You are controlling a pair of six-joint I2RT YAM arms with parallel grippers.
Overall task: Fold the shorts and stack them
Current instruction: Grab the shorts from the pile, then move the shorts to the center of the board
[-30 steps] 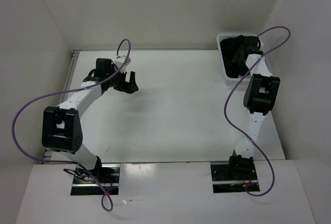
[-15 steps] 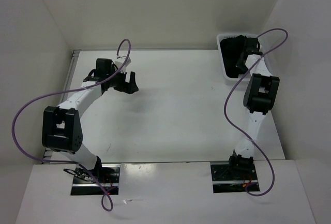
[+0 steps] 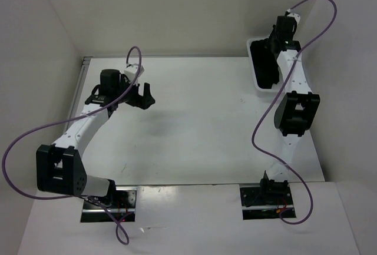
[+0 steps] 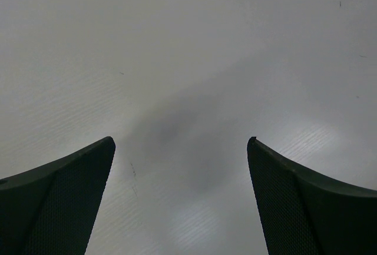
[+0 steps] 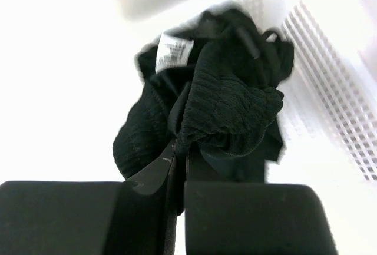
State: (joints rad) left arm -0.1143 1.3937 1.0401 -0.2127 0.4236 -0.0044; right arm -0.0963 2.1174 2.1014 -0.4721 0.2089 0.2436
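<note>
The black shorts [image 3: 264,66] are held by a fold with the table's middle [image 3: 187,111] open, so my right gripper should go on lifting them from the basket before it releases them there.
The black shorts [image 5: 227,99] hang bunched from my right gripper [image 5: 179,152], which is shut on a fold of the fabric; a white label [image 5: 172,52] shows at their top. In the top view the right gripper [image 3: 274,47] is raised over the white mesh basket [image 3: 253,77] at the back right, with the shorts [image 3: 267,69] dangling into it. My left gripper [image 3: 143,96] hovers over the bare table at the back left. Its jaws stand wide open with nothing between them [image 4: 181,141].
The basket's mesh wall [image 5: 333,108] stands just right of the hanging shorts. White walls close the table in at the back and on both sides. Purple cables loop off both arms.
My right gripper has shut on the shorts and risen, pulling them up out of the basket. The left arm has swung a little to the left, still open.
</note>
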